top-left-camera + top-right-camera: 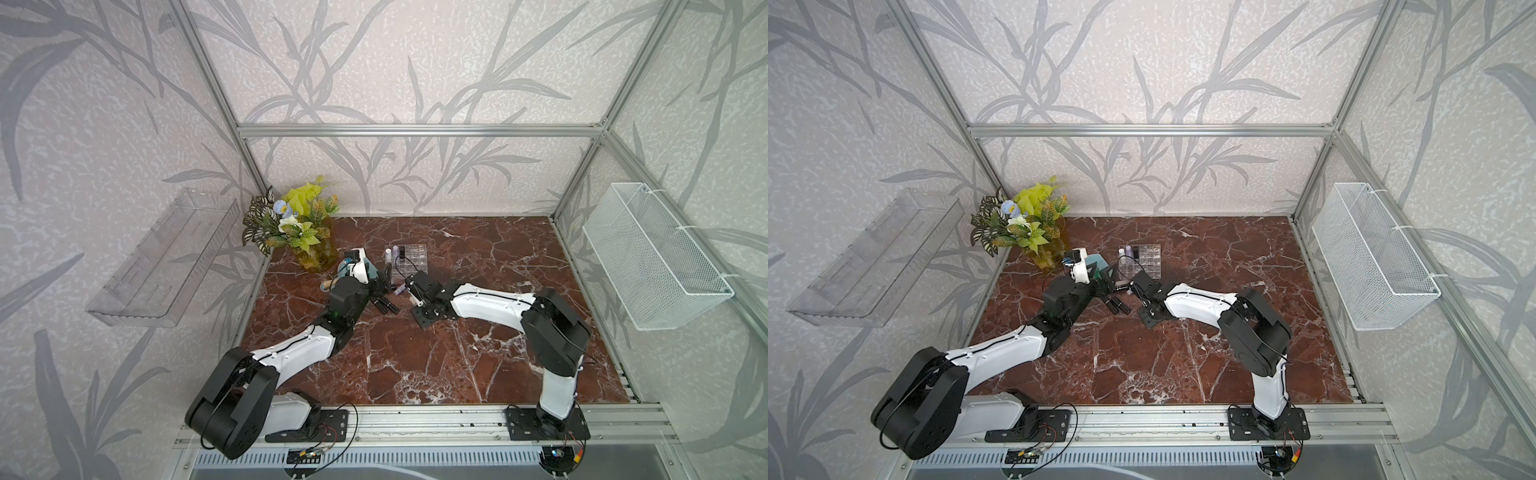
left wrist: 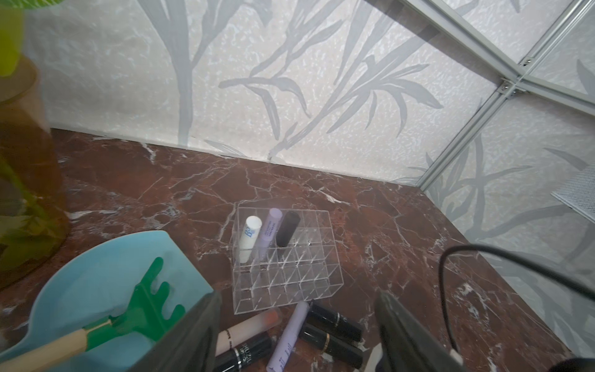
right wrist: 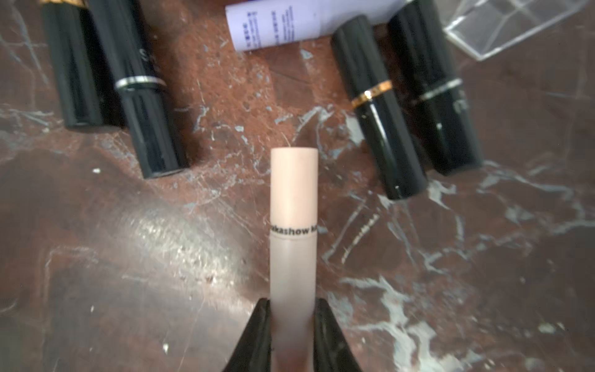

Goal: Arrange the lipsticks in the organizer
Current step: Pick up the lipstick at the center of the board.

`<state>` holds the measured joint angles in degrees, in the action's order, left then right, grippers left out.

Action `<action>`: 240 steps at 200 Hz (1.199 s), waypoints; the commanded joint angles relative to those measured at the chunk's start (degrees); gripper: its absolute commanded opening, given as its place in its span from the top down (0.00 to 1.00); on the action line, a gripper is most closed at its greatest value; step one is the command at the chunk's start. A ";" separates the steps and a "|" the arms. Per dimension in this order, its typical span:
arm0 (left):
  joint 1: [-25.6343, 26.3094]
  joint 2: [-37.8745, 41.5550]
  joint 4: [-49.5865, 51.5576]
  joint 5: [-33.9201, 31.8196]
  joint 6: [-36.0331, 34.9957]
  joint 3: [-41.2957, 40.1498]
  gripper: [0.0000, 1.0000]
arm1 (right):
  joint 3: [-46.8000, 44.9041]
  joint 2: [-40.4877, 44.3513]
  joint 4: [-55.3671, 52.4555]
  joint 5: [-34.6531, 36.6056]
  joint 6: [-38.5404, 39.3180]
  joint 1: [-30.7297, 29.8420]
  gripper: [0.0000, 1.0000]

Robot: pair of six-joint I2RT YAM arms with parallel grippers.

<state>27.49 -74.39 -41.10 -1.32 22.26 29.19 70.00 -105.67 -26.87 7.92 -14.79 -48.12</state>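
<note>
The pale pink lipstick (image 3: 292,310) is held by one end in my right gripper, so my left gripper should keep moving toward the lipstick's loose end (image 3: 294,183) until its fingers close there.
The clear organizer (image 2: 283,267) (image 1: 409,259) stands mid-table with a white, a lilac and a black lipstick upright in its back row (image 2: 273,232). Several lipsticks lie loose in front of it: a pale pink one (image 2: 248,327), a lilac one (image 2: 289,335) and black ones (image 2: 335,322). My left gripper (image 2: 296,338) hangs open above this pile, holding nothing. My right gripper (image 3: 293,322) is shut on a pale pink lipstick (image 3: 293,199), lifted just over the table (image 1: 415,300) between two pairs of black lipsticks (image 3: 380,112) (image 3: 141,96).
A teal scoop holding a green toy rake (image 2: 141,309) lies left of the organizer, beside a vase of plants (image 1: 307,249). A clear wall tray (image 1: 166,257) hangs on the left wall, a white mesh basket (image 1: 656,257) on the right.
</note>
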 commanded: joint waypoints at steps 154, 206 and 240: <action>-4.84 -15.78 -8.54 59.23 14.48 16.10 0.22 | -18.75 34.22 16.53 -24.63 -3.31 10.41 0.79; -3.05 -18.12 0.23 61.33 8.57 19.45 0.25 | -18.32 33.77 18.33 -27.77 -4.20 10.41 0.79; -2.57 -19.37 0.50 62.74 8.71 20.22 0.34 | -18.49 33.95 18.29 -27.78 -3.94 10.41 0.79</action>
<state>24.56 -93.08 -41.74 58.70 32.51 47.68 51.24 -72.03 -10.44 -18.55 -18.59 -37.87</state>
